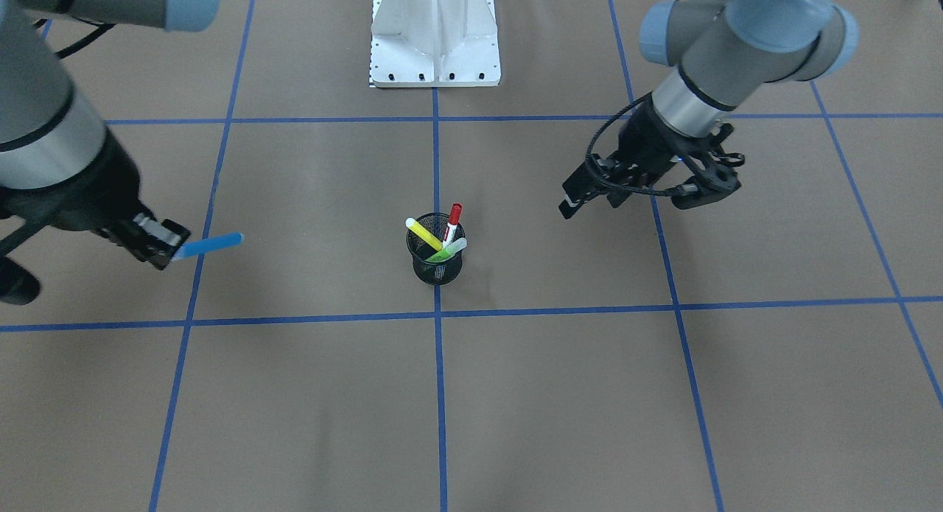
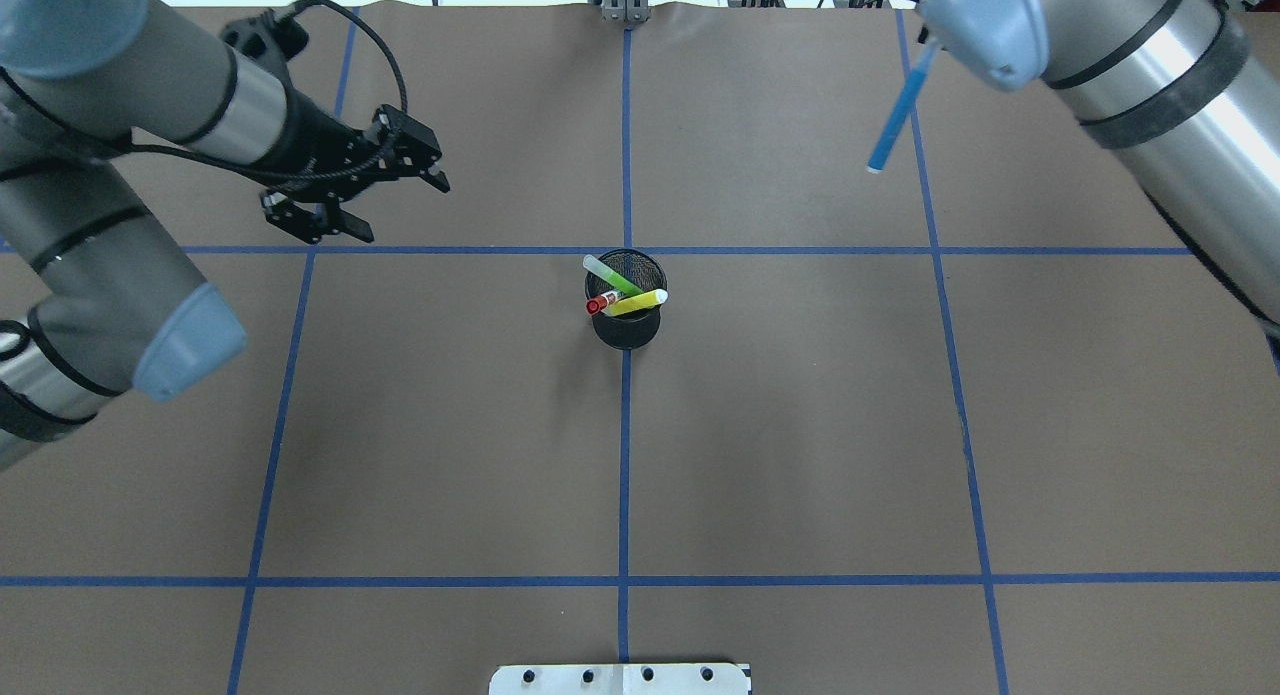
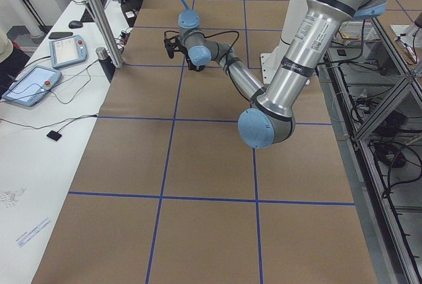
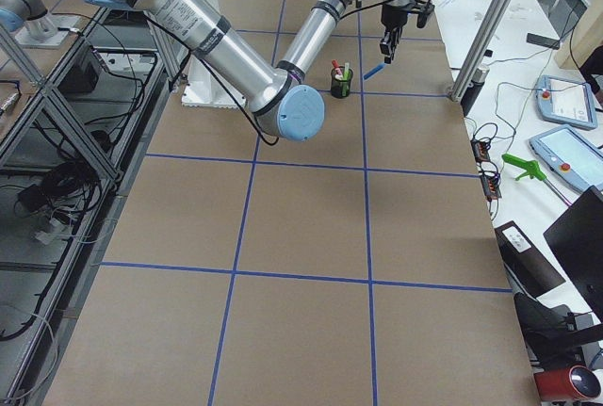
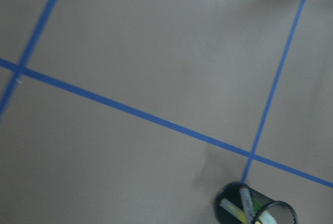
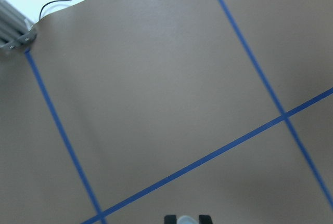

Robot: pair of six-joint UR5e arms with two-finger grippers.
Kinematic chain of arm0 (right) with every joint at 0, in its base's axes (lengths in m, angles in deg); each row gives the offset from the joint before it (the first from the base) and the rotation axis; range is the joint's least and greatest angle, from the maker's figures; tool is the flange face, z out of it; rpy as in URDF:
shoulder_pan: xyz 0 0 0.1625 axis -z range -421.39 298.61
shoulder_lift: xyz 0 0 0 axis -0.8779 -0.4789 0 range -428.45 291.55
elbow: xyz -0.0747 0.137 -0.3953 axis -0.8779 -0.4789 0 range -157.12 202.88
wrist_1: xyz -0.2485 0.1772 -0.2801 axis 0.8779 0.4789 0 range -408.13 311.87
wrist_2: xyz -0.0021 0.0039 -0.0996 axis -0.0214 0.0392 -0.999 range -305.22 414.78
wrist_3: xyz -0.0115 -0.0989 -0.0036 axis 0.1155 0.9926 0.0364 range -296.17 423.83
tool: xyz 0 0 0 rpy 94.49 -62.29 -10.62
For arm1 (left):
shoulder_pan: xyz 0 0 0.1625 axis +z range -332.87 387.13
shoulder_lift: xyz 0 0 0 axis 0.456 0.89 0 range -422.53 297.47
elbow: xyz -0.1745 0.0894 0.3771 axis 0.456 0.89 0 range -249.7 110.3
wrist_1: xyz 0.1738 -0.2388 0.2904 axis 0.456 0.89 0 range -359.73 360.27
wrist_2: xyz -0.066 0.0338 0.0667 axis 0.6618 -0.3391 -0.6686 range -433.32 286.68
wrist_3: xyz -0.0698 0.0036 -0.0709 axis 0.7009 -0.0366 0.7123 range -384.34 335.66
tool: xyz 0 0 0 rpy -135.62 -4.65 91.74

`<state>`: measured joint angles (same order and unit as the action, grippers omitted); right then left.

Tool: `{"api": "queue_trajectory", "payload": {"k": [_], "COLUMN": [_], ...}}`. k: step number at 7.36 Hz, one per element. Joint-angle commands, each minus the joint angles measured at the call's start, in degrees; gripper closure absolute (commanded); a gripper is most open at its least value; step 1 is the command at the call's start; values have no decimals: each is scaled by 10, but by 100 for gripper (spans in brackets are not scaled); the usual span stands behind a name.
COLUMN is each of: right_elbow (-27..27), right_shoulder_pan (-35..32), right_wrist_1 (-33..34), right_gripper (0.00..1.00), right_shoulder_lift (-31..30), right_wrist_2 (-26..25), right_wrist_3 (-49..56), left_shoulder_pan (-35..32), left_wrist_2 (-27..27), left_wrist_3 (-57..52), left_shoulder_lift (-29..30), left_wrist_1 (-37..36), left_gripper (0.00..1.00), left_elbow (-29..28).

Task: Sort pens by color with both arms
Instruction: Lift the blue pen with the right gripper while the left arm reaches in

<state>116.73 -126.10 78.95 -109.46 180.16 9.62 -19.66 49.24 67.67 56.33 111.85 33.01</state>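
The white pen [image 1: 449, 235] has the red cap [image 1: 455, 213] sitting straight and close on it, so the whole pen will slide out together with its cap when the robot lifts.
A black mesh cup [image 1: 437, 265] stands at the table's centre on a blue tape line, just off a crossing. It holds a yellow pen [image 1: 423, 234], a white pen with a red cap [image 1: 454, 214] and a lime green pen [image 1: 442, 254]. My right gripper [image 1: 169, 254] is shut on one end of the blue pen [image 1: 210, 245], which it holds in the air well to the cup's side. From overhead the blue pen [image 2: 900, 110] shows, but the arm hides its gripper. My left gripper [image 2: 400, 210] hangs open and empty on the cup's other side, clear of it.
The white bolted base pedestal [image 1: 436, 33] stands at the robot's edge of the table. Blue tape lines [image 2: 625, 580] divide the brown paper surface into squares. Tablets and cables lie on a side bench [image 3: 39, 83] along the table's long side.
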Motion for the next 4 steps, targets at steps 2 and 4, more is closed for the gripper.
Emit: {"api": "queue_trajectory", "payload": {"k": [2, 4], "right_elbow": [-183, -263], "right_shoulder_pan": [-10, -5], "right_wrist_1": [24, 19], "right_gripper": [88, 89], "right_shoulder_lift": [15, 49], "right_wrist_2": [20, 15], "right_wrist_3": [154, 248], "left_shoulder_pan": [120, 169], "left_wrist_2": [-138, -200], "left_wrist_3": [62, 99], "left_shoulder_lift": [43, 48], "left_wrist_1": [30, 71], "left_gripper": [0, 5], "left_elbow": [-15, -36]}}
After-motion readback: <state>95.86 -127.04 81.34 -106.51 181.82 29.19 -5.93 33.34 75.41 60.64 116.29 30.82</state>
